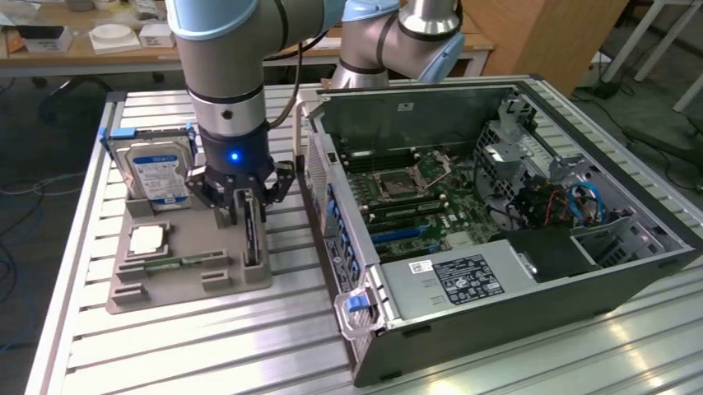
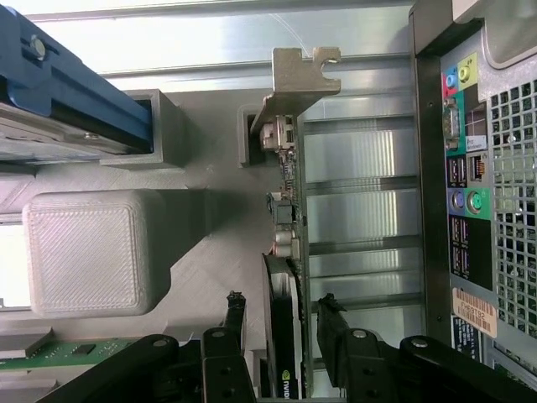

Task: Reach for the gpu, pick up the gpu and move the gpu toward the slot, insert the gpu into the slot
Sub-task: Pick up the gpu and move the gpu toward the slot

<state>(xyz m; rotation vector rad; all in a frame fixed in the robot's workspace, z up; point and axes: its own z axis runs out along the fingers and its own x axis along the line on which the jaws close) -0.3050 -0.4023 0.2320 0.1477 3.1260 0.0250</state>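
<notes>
The gpu (image 1: 253, 232) will come straight up and leave the grey holder behind when I lift, because a gap shows (image 2: 249, 139) next to the bracket in its socket.
The gpu (image 1: 253, 237) stands on its edge in a grey holder (image 1: 187, 276) on the table, at the exterior view's left. In the wrist view the gpu (image 2: 285, 336) shows as a thin black and green card with its pale metal bracket (image 2: 299, 80) at the far end. My gripper (image 1: 246, 207) hangs right over it, open. Its black fingers (image 2: 235, 315) flank the card, one on each side, with a small gap to each face. The blue slot (image 1: 402, 237) lies on the green motherboard (image 1: 439, 202) inside the open computer case.
The grey holder also carries a silver hard drive (image 1: 154, 169), a square processor (image 1: 146, 239) and a narrow green memory stick (image 1: 176, 265). The computer case (image 1: 516, 271) stands close beside the holder, its back panel with ports (image 2: 466, 176) near the card. The table is slatted aluminium (image 1: 220, 346).
</notes>
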